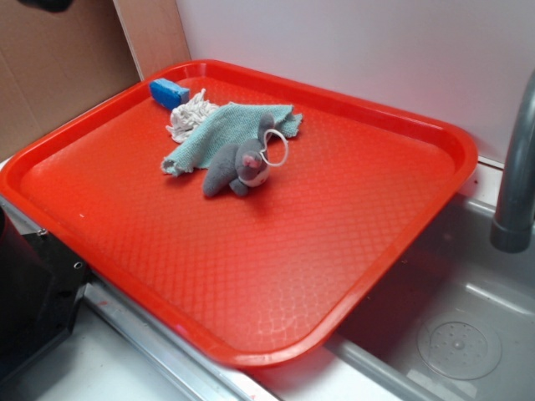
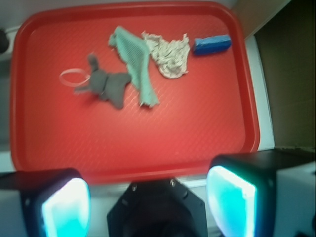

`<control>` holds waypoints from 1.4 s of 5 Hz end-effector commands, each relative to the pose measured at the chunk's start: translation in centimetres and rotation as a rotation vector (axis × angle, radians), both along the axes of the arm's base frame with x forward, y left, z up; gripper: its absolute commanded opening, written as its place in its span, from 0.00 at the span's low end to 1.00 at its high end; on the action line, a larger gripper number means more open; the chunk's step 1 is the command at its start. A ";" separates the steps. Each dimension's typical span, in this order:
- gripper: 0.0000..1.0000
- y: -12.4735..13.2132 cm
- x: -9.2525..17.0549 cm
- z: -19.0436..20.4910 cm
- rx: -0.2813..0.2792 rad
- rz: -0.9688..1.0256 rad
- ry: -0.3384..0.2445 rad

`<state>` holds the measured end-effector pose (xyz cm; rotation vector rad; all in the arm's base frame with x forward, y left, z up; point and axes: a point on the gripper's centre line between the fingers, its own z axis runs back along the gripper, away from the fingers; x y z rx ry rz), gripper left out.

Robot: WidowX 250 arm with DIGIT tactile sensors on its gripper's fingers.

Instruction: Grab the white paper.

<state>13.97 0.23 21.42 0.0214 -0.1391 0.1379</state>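
Observation:
My gripper will lift the white paper (image 1: 188,119), and the white paper will spread out and hang down below it, because loose, crumpled folds (image 1: 194,109) bunch the white paper up.
The white paper (image 1: 189,114) lies crumpled at the far left of the red tray (image 1: 292,251), partly under the teal cloth (image 1: 226,135). In the wrist view the white paper (image 2: 170,53) shows between the teal cloth (image 2: 137,61) and a blue block (image 2: 211,43), far across the red tray (image 2: 148,133). My gripper (image 2: 148,205) hangs high over the tray's near rim, well away from the paper. Its two fingers (image 2: 66,207) stand wide apart and hold nothing.
A grey plush toy (image 1: 238,164) with a white ring (image 1: 277,147) lies against the cloth's near edge. The blue block (image 1: 169,92) sits by the tray's back left rim. A grey faucet (image 1: 517,167) and a sink drain (image 1: 460,342) are on the right.

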 end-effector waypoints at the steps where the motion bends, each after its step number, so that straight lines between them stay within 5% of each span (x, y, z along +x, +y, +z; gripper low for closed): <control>1: 1.00 2.1 3.4 -3.9 -0.004 0.154 -0.121; 4: 1.00 5.3 9.4 -12.0 0.183 0.287 -0.193; 7: 1.00 8.2 11.7 -17.1 0.246 0.314 -0.094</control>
